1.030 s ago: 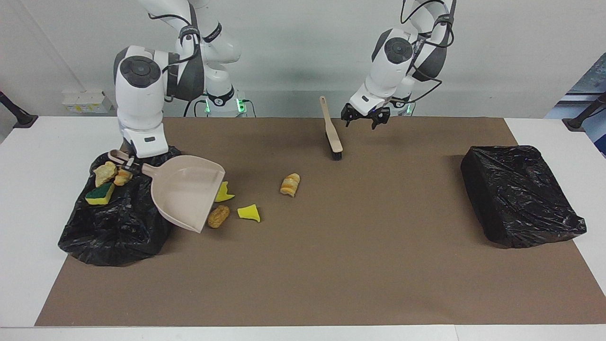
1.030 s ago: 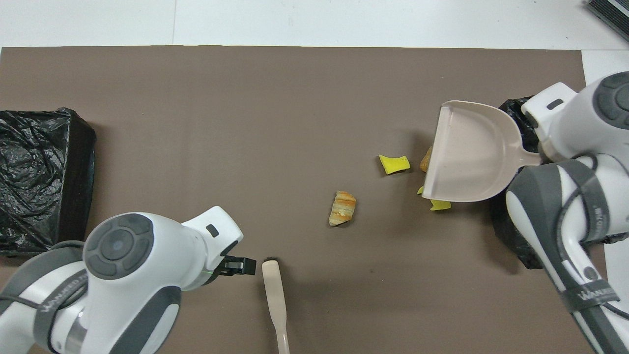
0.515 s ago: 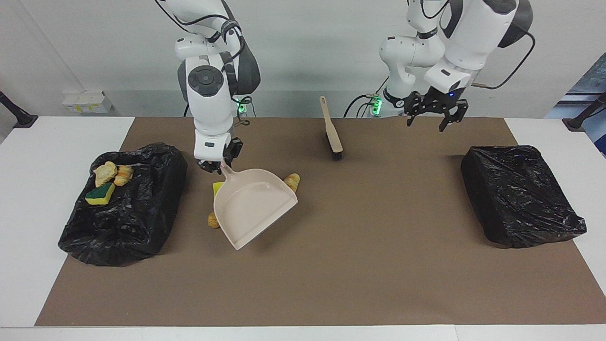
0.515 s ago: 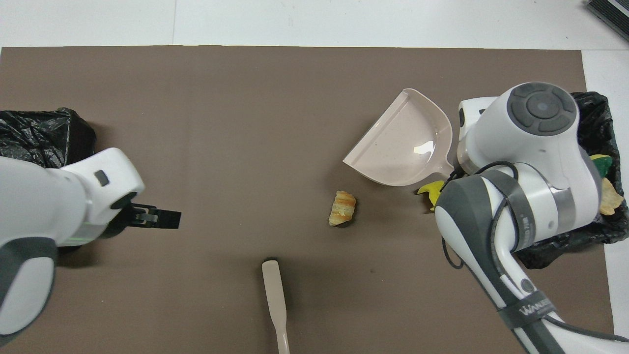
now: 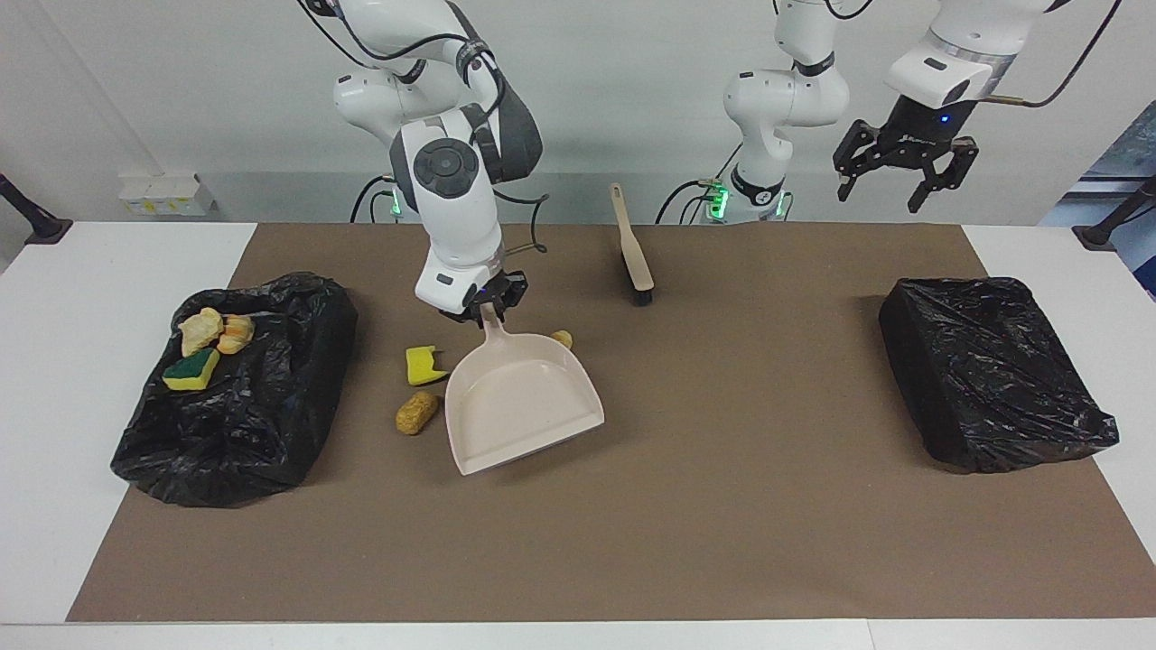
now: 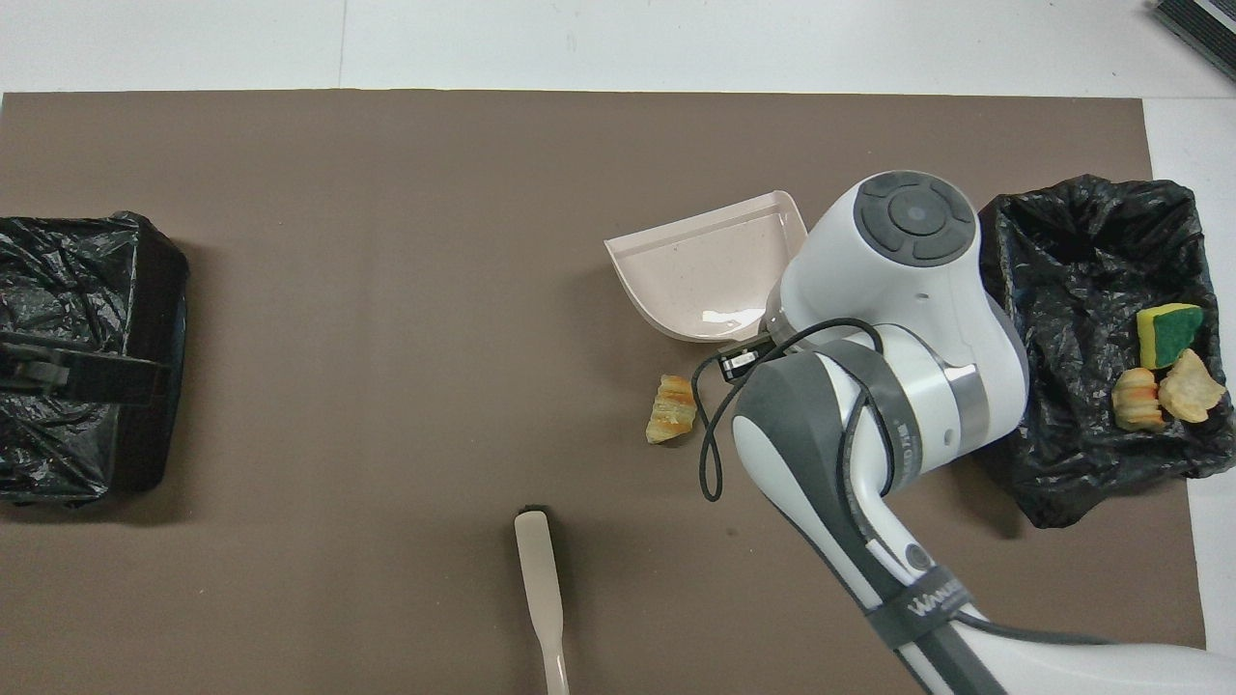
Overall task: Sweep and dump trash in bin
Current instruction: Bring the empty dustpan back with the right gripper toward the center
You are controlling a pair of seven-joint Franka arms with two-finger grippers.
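Observation:
My right gripper should keep carrying the beige dustpan point(image 6: 709, 268) to the mat point(image 6: 568, 284) beyond the brush until the dustpan rests flat, because the dustpan is empty and the mat there is clear.
My right gripper point(image 5: 489, 311) is shut on the handle of the beige dustpan point(image 5: 524, 406), which is empty and tilted with its lip low over the mat; it also shows in the overhead view point(image 6: 710, 280). On the mat beside the pan lie a yellow sponge scrap point(image 5: 423, 365), an orange-brown lump point(image 5: 416, 413) and a bread-like piece point(image 6: 672, 409). The black-lined bin point(image 5: 235, 424) at the right arm's end holds a green-backed sponge point(image 5: 191, 370), a pale chunk point(image 5: 200, 330) and an orange lump point(image 5: 237, 333). My left gripper point(image 5: 903, 171) is open and empty, raised high.
The beige brush point(image 5: 632, 248) lies on the mat near the robots, between the arms. A black bag-covered box point(image 5: 993, 370) sits at the left arm's end, with my left gripper over it in the overhead view. The brown mat point(image 5: 722, 542) covers the table.
My right arm swung the dustpan from the bin to the middle of the mat and lowered it, covering one yellow scrap. My left gripper rose and moved from beside the brush to over the black box.

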